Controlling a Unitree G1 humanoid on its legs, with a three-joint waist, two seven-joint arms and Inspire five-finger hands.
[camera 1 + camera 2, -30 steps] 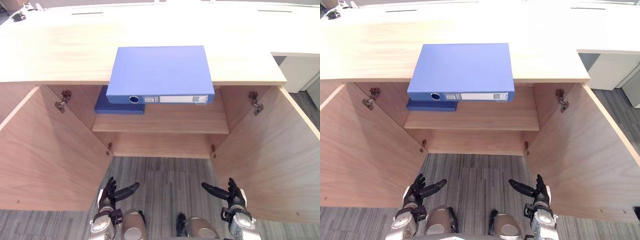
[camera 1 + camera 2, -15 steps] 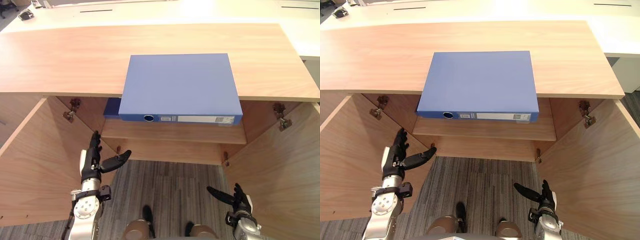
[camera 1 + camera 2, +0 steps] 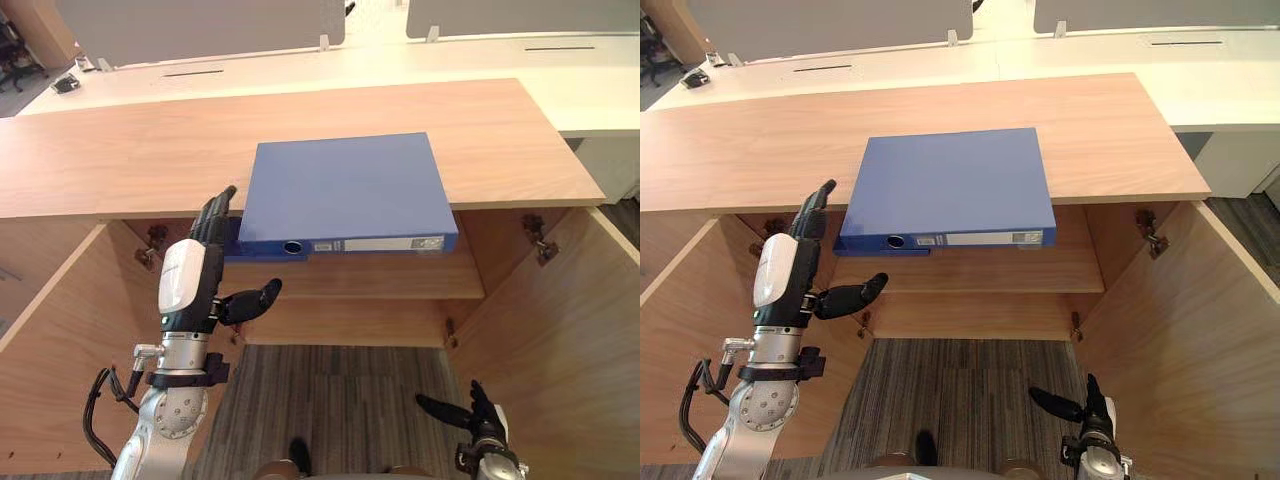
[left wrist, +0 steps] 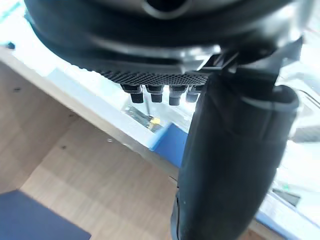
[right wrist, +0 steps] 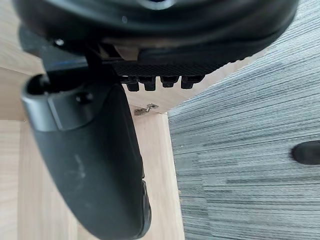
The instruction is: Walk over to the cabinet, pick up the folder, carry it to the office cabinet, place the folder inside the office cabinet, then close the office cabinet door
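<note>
I expect the top folder (image 3: 345, 190) to fit fully inside and lie flat when I place it on the shelf (image 3: 390, 275), which is open beside the darker blue folder.
A blue folder (image 3: 345, 185) lies flat on the wooden cabinet top (image 3: 120, 150), its spine jutting over the front edge. A darker blue folder (image 3: 232, 247) lies on the shelf (image 3: 350, 278) below, mostly hidden. My left hand (image 3: 188, 280) is raised in front of the cabinet, open with straight fingers and thumb (image 3: 250, 300) spread. Its fingertips are just left of the top folder's front left corner; I cannot tell if they touch. My right hand (image 3: 482, 425) hangs low over the carpet, open and empty. The left wrist view shows the straight thumb (image 4: 225, 165).
Both cabinet doors stand open: the left door (image 3: 50, 350) and the right door (image 3: 570, 330) flank the opening. Grey carpet (image 3: 340, 400) lies between them. A white desk (image 3: 400, 60) with grey screens runs behind the cabinet.
The camera has shifted and now shows more of the desk behind. My left hand has risen from the left door up to the folder's left corner. The right hand stays low.
</note>
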